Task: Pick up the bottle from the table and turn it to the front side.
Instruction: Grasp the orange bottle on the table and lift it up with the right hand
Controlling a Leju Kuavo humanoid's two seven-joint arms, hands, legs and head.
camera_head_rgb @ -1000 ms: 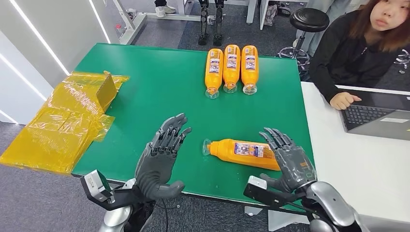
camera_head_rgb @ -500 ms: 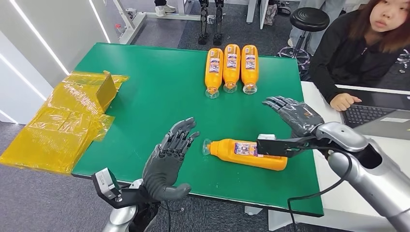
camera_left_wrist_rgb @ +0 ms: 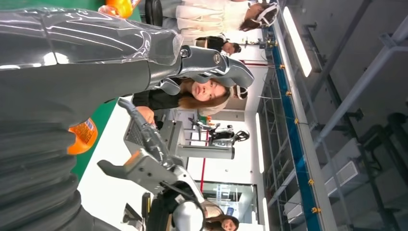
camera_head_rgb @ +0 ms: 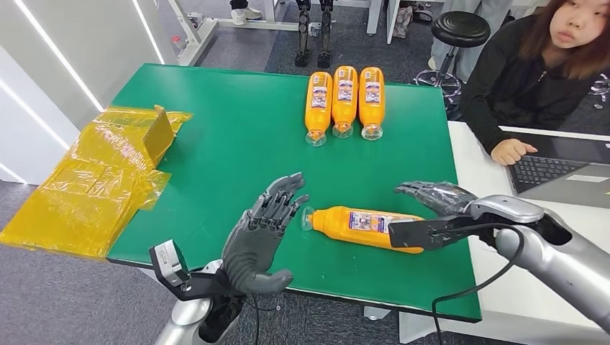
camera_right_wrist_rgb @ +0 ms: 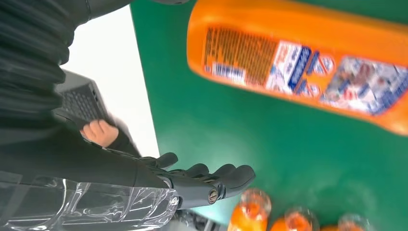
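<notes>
The orange bottle (camera_head_rgb: 335,223) has a label of fine print (camera_head_rgb: 370,221) in view, so I expect its big front label to stay hidden underneath until I turn the bottle.
An orange bottle (camera_head_rgb: 363,227) with a blue and white label lies on its side near the front of the green table (camera_head_rgb: 230,144), its clear cap pointing toward my left hand. My left hand (camera_head_rgb: 263,228) hovers open, fingers spread, its fingertips (camera_head_rgb: 293,194) well above the height of the cap. My right hand (camera_head_rgb: 437,195) is open, palm down, by the bottle's base end and slightly behind it, holding nothing. In the right wrist view the bottle (camera_right_wrist_rgb: 298,62) lies apart from the spread hand (camera_right_wrist_rgb: 192,180). The left wrist view has a sliver of the bottle (camera_left_wrist_rgb: 82,137) past my left hand (camera_left_wrist_rgb: 72,96).
Three more orange bottles (camera_head_rgb: 344,100) lie side by side at the table's far edge. Crumpled yellow plastic wrap (camera_head_rgb: 101,180) hangs off the left edge. A person (camera_head_rgb: 532,72) sits at a white desk (camera_head_rgb: 532,251) with a laptop (camera_head_rgb: 561,172) on the right.
My right hand has dropped and drawn in toward the bottle's base end. My left hand has crept forward and right, closer to the cap. The bottle has not moved.
</notes>
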